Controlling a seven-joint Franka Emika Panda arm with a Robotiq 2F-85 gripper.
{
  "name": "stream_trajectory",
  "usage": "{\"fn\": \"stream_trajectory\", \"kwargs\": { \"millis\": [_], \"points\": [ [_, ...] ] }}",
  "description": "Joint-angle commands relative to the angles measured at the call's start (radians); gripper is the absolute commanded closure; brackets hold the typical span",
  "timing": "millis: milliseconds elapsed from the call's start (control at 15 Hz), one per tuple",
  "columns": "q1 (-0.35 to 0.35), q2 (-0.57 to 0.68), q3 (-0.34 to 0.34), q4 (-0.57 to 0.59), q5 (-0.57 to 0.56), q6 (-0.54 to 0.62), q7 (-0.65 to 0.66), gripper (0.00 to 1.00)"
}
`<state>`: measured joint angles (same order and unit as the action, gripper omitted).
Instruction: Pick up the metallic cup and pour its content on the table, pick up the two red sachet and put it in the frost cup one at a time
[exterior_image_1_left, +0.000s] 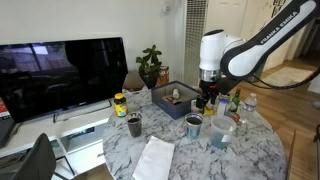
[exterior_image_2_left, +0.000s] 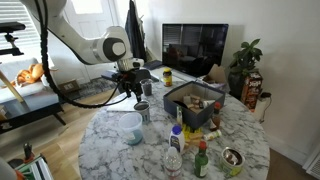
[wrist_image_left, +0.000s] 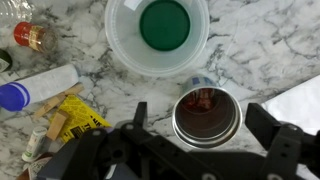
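The red sachets (wrist_image_left: 203, 101) are loose in the wide-mouthed metallic cup (wrist_image_left: 207, 118). They will fall out of the metallic cup separately and leave it empty when I pour.
The metallic cup (wrist_image_left: 207, 118) stands upright on the marble table (wrist_image_left: 260, 50). It also shows in both exterior views (exterior_image_1_left: 194, 124) (exterior_image_2_left: 143, 110). Something red, apparently the red sachets (wrist_image_left: 204, 98), lies inside it. My gripper (wrist_image_left: 203, 120) is open above the metallic cup and not closed on it. In both exterior views my gripper (exterior_image_1_left: 205, 100) (exterior_image_2_left: 137, 93) hangs just above the cup. The frost cup (wrist_image_left: 125, 50) stands right beside the metallic cup, with a green round thing inside. It also shows in both exterior views (exterior_image_1_left: 221, 134) (exterior_image_2_left: 131, 127).
A grey box (exterior_image_1_left: 175, 97) (exterior_image_2_left: 195, 100) of items stands mid-table. Bottles (exterior_image_2_left: 174, 150) and a water bottle (wrist_image_left: 35, 85) crowd one side. A small dark cup (exterior_image_1_left: 134, 125), a yellow-lidded jar (exterior_image_1_left: 120, 103) and white paper (exterior_image_1_left: 155, 158) are also on the table.
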<state>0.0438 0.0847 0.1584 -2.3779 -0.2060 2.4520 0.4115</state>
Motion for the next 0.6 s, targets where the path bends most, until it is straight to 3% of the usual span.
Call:
{"fn": "stream_trajectory", "kwargs": {
  "millis": [0,267,400,533],
  "points": [
    [0.025,0.094,-0.054,0.049,-0.014,0.064,-0.012,0.00],
    [0.038,0.169,-0.089,0.081,-0.008,0.097,-0.029,0.00],
    [0.049,0.198,-0.105,0.096,-0.008,0.091,-0.030,0.11],
    [0.059,0.227,-0.116,0.108,-0.002,0.094,-0.031,0.30]
  ]
}}
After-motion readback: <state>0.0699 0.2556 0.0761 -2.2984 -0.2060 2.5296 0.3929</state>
